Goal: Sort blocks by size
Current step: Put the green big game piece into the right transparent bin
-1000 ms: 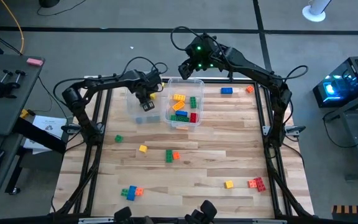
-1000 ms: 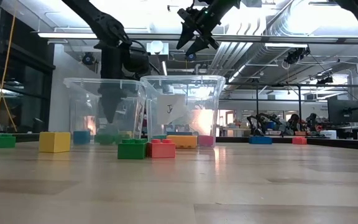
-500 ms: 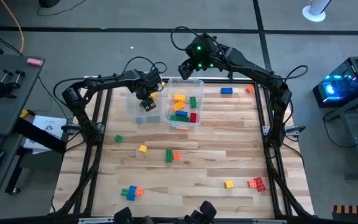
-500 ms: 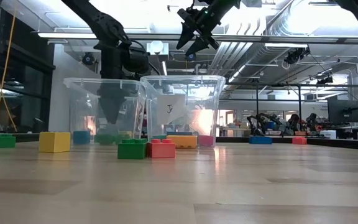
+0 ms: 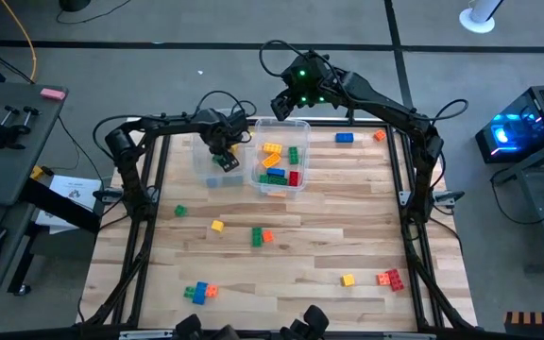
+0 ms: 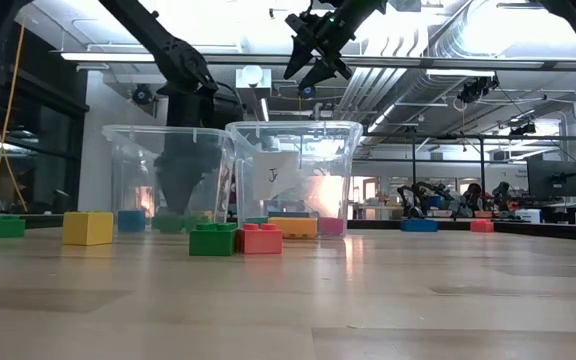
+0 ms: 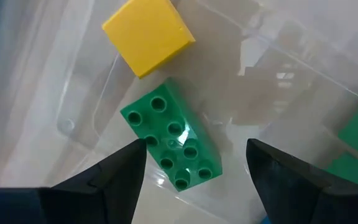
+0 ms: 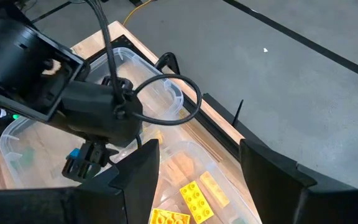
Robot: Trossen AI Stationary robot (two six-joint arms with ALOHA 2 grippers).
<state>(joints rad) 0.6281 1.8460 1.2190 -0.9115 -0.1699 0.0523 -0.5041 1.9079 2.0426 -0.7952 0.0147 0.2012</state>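
I should use my left gripper to move the long green block [image 7: 173, 135] into the bin of long blocks [image 5: 280, 157], because the block is next to the yellow cube in the small-block bin.
My left gripper [image 7: 194, 186] points down inside the left clear bin [image 5: 204, 170] and is open. A green eight-stud block [image 7: 171, 142] lies flat, studs up, on the bin floor between its fingertips, touching neither. A yellow cube [image 7: 148, 34] rests on the bin floor beside it. My right gripper [image 8: 204, 180] hangs open and empty high above the right clear bin [image 5: 302, 127], which holds several yellow, green, blue and red blocks [image 5: 277, 165]. In the low view my left gripper [image 6: 183, 185] shows through the bin wall.
Loose blocks lie on the wooden table: green [image 5: 179, 210], yellow [image 5: 217, 225], green with orange [image 5: 260, 236], blue with orange [image 5: 199, 292], yellow [image 5: 348, 280], red [image 5: 390, 278], blue [image 5: 345, 138], orange [image 5: 379, 135]. The two bins stand side by side at the far middle.
My left gripper has sunk deeper into the left bin. My right gripper has kept still.
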